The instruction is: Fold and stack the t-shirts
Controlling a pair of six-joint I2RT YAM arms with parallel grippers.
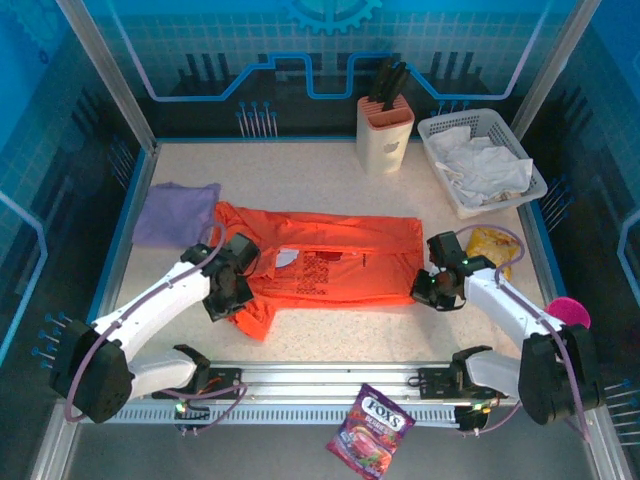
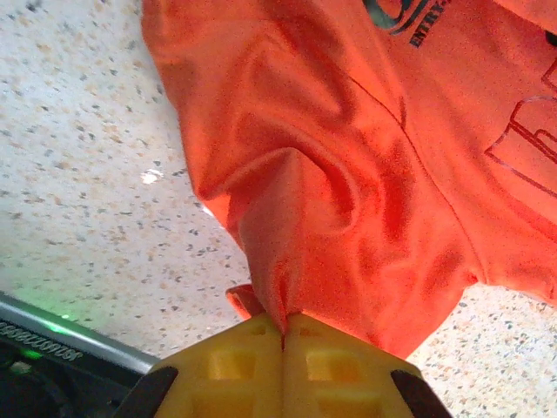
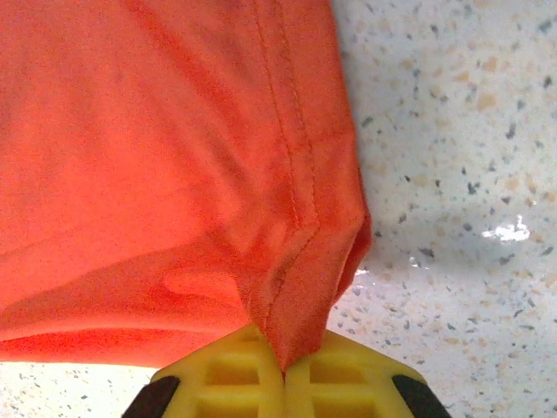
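Observation:
Both ends of the orange-red t-shirt's near side [image 1: 340, 302] are held in my grippers, so both grippers should keep folding that side outward over the t-shirt before they let go.
An orange-red t-shirt [image 1: 330, 255] lies spread across the middle of the table, print and a white patch on its chest. My left gripper [image 1: 228, 290] is shut on a pinch of its cloth near the left sleeve; in the left wrist view the fabric [image 2: 348, 174] runs down between the yellow fingers [image 2: 226, 370]. At the shirt's right end my right gripper [image 1: 428, 288] is shut on the hemmed corner [image 3: 300, 287], which is drawn into the closed yellow fingers [image 3: 348, 374]. A pale lavender t-shirt [image 1: 176, 212] rests folded at the far left, apart from both grippers.
A white basket [image 1: 535, 185] with crumpled white cloth stands at the back right, beside a cream knife block [image 1: 385, 135]. A yellow snack bag [image 1: 490, 245] lies just right of my right gripper. A purple candy bag [image 1: 370, 432] sits off the front rail, and a pink object [image 1: 568, 312] at the right edge.

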